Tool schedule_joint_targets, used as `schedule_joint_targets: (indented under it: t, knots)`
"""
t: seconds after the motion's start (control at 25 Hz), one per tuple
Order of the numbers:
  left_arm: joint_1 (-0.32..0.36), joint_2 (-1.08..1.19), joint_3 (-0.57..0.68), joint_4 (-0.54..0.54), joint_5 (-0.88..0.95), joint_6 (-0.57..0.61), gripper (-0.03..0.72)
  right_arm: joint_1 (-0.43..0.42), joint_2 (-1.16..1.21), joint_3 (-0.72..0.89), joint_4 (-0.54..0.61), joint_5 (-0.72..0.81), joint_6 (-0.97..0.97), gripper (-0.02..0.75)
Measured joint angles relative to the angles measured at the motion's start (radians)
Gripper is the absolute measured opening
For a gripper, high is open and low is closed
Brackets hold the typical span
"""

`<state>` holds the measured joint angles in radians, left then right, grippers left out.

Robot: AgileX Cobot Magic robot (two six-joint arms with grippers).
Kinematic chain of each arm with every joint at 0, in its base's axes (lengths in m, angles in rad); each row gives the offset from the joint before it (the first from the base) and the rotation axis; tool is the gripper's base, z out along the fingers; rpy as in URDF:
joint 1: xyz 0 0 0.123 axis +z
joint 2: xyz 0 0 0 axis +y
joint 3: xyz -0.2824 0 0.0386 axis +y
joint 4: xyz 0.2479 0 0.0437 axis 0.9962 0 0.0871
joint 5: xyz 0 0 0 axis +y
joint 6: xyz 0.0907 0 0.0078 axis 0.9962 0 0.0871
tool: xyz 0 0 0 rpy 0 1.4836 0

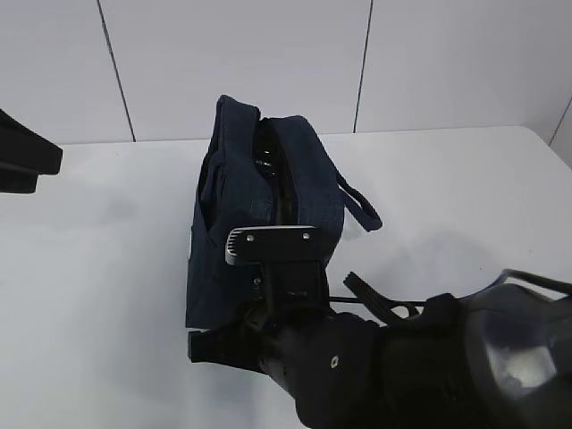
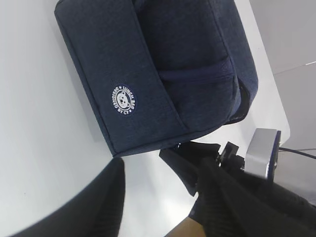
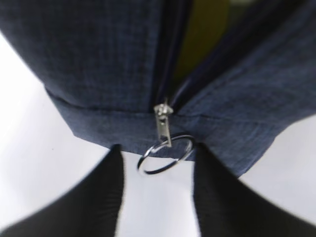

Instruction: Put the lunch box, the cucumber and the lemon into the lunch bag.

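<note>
My gripper will zip the lunch bag shut when it draws the pull toward the far end of the zipper, since the gap opens beyond the silver zipper pull.
The dark navy lunch bag stands mid-table with its top zipper partly open. My right gripper is open at the bag's near end, and the silver ring zipper pull hangs between its fingertips, not pinched. A yellow-green thing shows through the zipper gap; I cannot tell what it is. The lunch box, cucumber and lemon are not clearly visible. My left gripper is open and empty beside the bag's logo side, apart from it.
The right arm's wrist and silver camera mount cover the bag's near end. One loop handle hangs off the bag's right side. The left arm sits at the far left edge. White table surrounds the bag.
</note>
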<state>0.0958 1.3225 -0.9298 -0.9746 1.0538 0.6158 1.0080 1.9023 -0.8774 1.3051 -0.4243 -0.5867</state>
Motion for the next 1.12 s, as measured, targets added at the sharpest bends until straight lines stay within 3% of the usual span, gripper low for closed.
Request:
schedule_joint_targets:
  t: [0.2,0.56,0.88,1.12]
  knots:
    - [0.0,0.0,0.0,0.0,0.0,0.0,0.352,0.0,0.0,0.0,0.004,0.0,-0.002,0.008]
    - [0.0,0.0,0.0,-0.002,0.0,0.0,0.352,0.0,-0.009,0.0,0.024,0.028,-0.15,0.008]
    - [0.0,0.0,0.0,-0.002,0.0,0.0,0.352,0.0,-0.065,0.0,0.24,0.027,-0.485,0.008]
    - [0.0,0.0,0.0,-0.002,0.0,0.0,0.352,0.0,-0.122,0.0,0.316,0.014,-0.661,0.008]
